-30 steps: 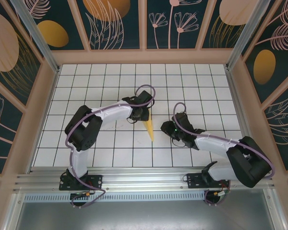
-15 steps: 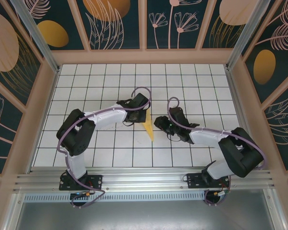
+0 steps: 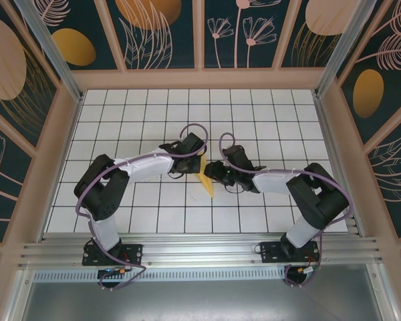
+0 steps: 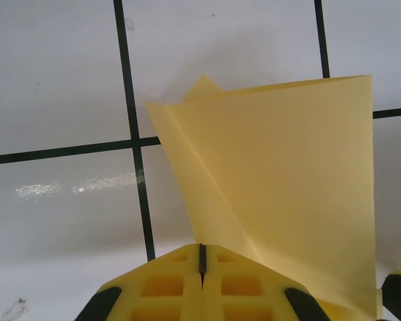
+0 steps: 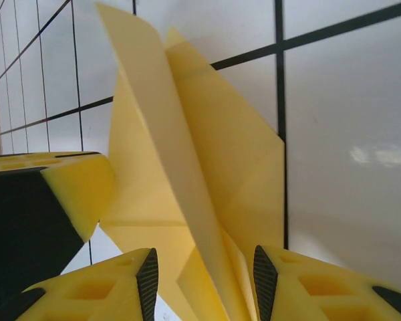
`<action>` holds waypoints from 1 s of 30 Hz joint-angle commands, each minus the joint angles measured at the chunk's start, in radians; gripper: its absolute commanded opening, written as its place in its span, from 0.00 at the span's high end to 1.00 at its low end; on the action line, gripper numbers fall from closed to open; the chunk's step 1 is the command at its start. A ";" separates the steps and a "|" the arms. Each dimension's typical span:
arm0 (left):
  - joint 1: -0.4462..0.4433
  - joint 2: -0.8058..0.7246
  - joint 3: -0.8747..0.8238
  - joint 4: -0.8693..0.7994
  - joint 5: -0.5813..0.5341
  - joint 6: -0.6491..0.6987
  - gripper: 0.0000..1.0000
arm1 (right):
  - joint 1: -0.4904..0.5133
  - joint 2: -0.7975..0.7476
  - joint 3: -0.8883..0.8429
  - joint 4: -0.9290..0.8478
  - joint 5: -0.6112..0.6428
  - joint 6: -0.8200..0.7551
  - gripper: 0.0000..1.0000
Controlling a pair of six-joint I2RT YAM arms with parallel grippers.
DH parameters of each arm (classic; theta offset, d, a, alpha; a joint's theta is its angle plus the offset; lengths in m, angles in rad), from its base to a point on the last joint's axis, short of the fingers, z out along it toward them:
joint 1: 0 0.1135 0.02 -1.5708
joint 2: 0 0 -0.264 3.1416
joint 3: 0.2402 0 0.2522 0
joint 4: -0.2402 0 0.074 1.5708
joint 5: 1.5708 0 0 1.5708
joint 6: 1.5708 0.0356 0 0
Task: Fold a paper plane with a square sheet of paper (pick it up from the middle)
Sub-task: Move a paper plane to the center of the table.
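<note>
My left gripper should back away from the slanted paper plane, as it is against its wing [image 5: 132, 184], while my right gripper straightens the plane by the upright flap [image 5: 199, 234].
The paper plane [image 3: 206, 182] is yellow paper folded to a narrow point that aims toward the near edge of the tiled table [image 3: 267, 120]. My left gripper [image 3: 196, 164] is at its wide far end. In the left wrist view the jaws of the left gripper [image 4: 202, 258] are pressed together where a crease of the paper plane [image 4: 287, 180] meets them, and a wing rises to the right. My right gripper [image 5: 204, 281] is open, with an upright flap of the paper plane [image 5: 180, 167] standing between its fingers [image 5: 147, 281]. From above, the right gripper [image 3: 214, 171] is against the plane's right side.
Both black and white arms bend inward over the table's middle and nearly meet at the paper. The left gripper's yellow finger [image 5: 77, 190] sits just left of the paper in the right wrist view. Wooden walls [image 3: 200, 79] ring the table.
My right arm has swung left until its open fingers straddle the paper. The left gripper has drifted slightly left and the plane's wide end has shifted with it.
</note>
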 commanded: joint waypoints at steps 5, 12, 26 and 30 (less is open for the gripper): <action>-0.001 -0.022 -0.010 0.016 -0.012 0.007 0.97 | 0.011 0.048 0.052 0.006 -0.037 -0.053 0.55; -0.001 -0.024 -0.015 0.019 -0.012 0.006 0.97 | 0.016 0.058 0.063 -0.018 -0.034 -0.069 0.57; -0.001 -0.025 -0.018 0.025 0.001 0.007 0.96 | 0.033 0.121 0.104 -0.089 -0.001 -0.124 0.72; -0.001 -0.024 -0.020 0.024 -0.001 0.006 0.96 | 0.041 0.134 0.114 -0.102 0.003 -0.137 0.76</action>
